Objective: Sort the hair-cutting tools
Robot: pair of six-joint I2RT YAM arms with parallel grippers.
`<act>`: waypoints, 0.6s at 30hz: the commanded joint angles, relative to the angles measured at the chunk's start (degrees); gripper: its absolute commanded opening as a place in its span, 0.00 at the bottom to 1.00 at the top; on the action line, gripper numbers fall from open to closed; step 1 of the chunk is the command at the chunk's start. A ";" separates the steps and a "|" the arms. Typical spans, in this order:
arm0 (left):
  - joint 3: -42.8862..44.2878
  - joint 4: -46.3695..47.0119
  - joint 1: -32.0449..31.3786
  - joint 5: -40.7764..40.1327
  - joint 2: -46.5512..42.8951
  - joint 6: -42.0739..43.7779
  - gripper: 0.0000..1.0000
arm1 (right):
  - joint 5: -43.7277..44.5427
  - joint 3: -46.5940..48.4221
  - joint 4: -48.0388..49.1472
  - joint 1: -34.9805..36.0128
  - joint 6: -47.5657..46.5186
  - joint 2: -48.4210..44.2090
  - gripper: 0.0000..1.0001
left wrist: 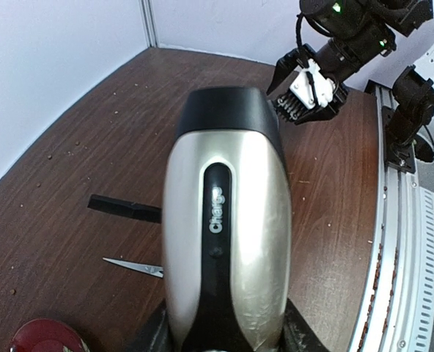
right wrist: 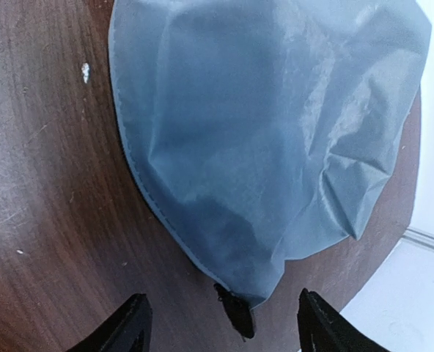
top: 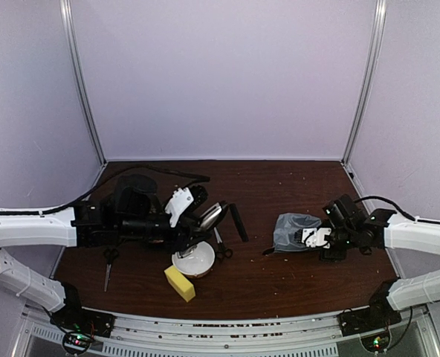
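Note:
My right gripper should go on moving toward the pouch's black tab point(right wrist: 237, 315) before my fingers close on the grey-blue pouch's narrow corner point(right wrist: 251, 284), because that corner points into the gap of the open gripper.
My left gripper point(top: 198, 221) is shut on the black-and-silver hair clipper point(top: 212, 213) and holds it above the table; the clipper fills the left wrist view point(left wrist: 228, 235). The black comb point(top: 239, 222) lies just right of it and also shows in the left wrist view point(left wrist: 125, 207). One pair of scissors point(top: 109, 265) lies at the left under my left arm. A second pair point(top: 222, 249) lies beside the white bowl; a blade of it point(left wrist: 133, 266) shows in the left wrist view. My right gripper point(top: 314, 239) is open and empty at the edge of a grey-blue pouch point(right wrist: 268, 132).
A white bowl point(top: 203, 265) and a yellow sponge point(top: 179, 283) sit near the front centre. The pouch point(top: 294, 230) lies at the right, its black tab point(right wrist: 235, 314) between my right fingers point(right wrist: 135, 323). A red plate's edge point(left wrist: 45, 337) shows under the left gripper. Walls enclose the table.

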 commanded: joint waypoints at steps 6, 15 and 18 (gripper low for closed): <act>-0.16 8.78 -0.32 -3.18 -2.23 -3.66 0.00 | 11.90 -6.02 15.13 7.54 -6.12 1.77 0.67; -0.37 7.02 -0.33 -4.83 -4.30 -4.80 0.00 | 16.38 -8.88 26.42 9.32 -8.65 8.24 0.63; -1.69 7.59 -0.33 -5.43 -5.47 -5.84 0.00 | 18.32 -9.81 31.15 9.32 -9.09 10.39 0.59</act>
